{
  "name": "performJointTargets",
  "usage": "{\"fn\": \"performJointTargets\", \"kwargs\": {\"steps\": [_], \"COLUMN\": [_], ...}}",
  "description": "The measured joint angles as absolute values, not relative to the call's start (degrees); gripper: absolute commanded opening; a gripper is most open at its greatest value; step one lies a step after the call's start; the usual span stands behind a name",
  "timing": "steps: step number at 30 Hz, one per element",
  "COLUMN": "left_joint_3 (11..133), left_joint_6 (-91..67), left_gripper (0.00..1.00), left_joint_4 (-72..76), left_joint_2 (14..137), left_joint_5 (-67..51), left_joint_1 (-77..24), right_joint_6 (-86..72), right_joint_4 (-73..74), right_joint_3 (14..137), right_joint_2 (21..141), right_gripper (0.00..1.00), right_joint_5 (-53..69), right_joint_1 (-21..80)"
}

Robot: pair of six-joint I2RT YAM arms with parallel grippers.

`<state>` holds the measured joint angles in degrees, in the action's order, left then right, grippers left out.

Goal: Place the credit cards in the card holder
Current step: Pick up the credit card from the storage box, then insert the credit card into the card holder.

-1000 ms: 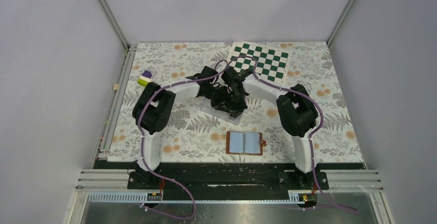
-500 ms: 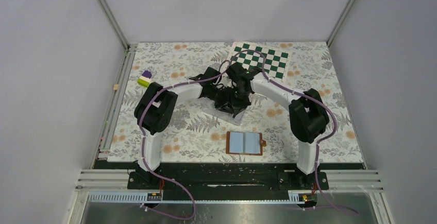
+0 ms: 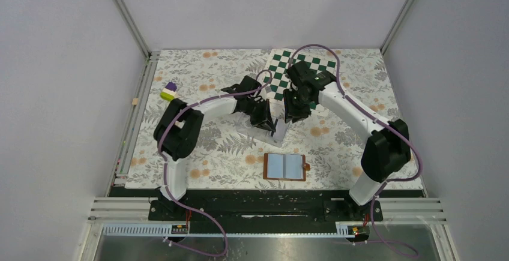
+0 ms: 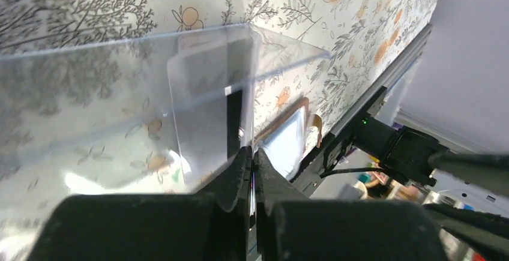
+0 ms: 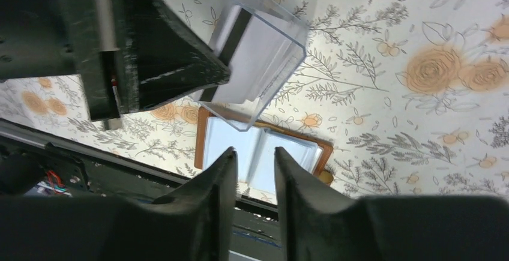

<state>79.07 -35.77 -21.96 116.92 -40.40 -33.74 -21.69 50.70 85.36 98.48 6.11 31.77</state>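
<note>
My left gripper is at the credit cards' striped side (image 3: pixel 274 127). I should lift one card clear and let my right gripper take it by the opposite edge (image 3: pixel 284 132).
The clear plastic case (image 4: pixel 120 93) stands on the floral mat, also seen in the top view (image 3: pixel 268 127) and the right wrist view (image 5: pixel 273 33). The whitish credit cards (image 4: pixel 201 114), one with a black stripe, are inside it; they also show in the right wrist view (image 5: pixel 255 48). My left gripper (image 4: pixel 252 151) is shut on a credit card in the case; in the top view it (image 3: pixel 263 119) is at the case. My right gripper (image 5: pixel 254 155) is open and empty, held above the mat beside the case (image 3: pixel 295 111). The brown card holder (image 3: pixel 285 167) lies open, blue-grey pockets up, nearer the arm bases (image 5: pixel 264 147).
A green-and-white checkered board (image 3: pixel 309 72) lies at the back of the mat. A purple, yellow and white block (image 3: pixel 170 90) sits at the left, with a small tan block (image 3: pixel 135 101) by the left rail. Metal rails run along the near edge.
My right gripper has drawn back from the clear case, rising and moving right, its arm swinging outward. My left gripper has shut on a card in the case. The card holder has not moved.
</note>
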Motion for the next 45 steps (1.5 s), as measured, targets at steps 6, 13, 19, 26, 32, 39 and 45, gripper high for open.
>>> {"fn": "performJointTargets", "kwargs": {"steps": [6,13,19,26,32,39,45], "left_joint_3": [78.9,63.5,39.7,30.2,30.5,30.9,31.2], "left_joint_6": [-34.7,-42.1,-62.0,-75.2,-77.1,-78.3,-79.0], "left_gripper": [0.0,0.0,0.0,0.0,0.0,0.0,0.0], "left_joint_4": [-25.7,-10.4,17.2,30.3,34.7,34.9,35.4], "left_joint_2": [103.5,76.4,69.1,66.7,63.9,65.3,65.5], "left_joint_5": [-30.3,-29.5,-37.0,-41.4,-43.6,-45.1,-45.7], "left_joint_1": [-33.9,-32.7,-32.4,-32.5,-32.5,-32.5,-32.5], "right_joint_6": [-21.5,-24.8,-31.7,-45.3,-49.7,-59.2,-62.0], "right_joint_4": [50.2,42.8,30.2,10.9,3.1,-11.6,-16.3], "right_joint_3": [84.3,77.2,64.2,49.5,47.2,44.6,44.6], "right_joint_2": [89.7,75.2,70.0,69.4,69.4,70.1,72.1], "right_gripper": [0.62,0.69,0.62,0.55,0.55,0.49,0.3], "right_joint_5": [9.0,22.5,38.6,52.9,58.4,62.3,63.2], "right_joint_1": [29.1,24.0,20.5,20.2,20.2,21.3,23.8]}}
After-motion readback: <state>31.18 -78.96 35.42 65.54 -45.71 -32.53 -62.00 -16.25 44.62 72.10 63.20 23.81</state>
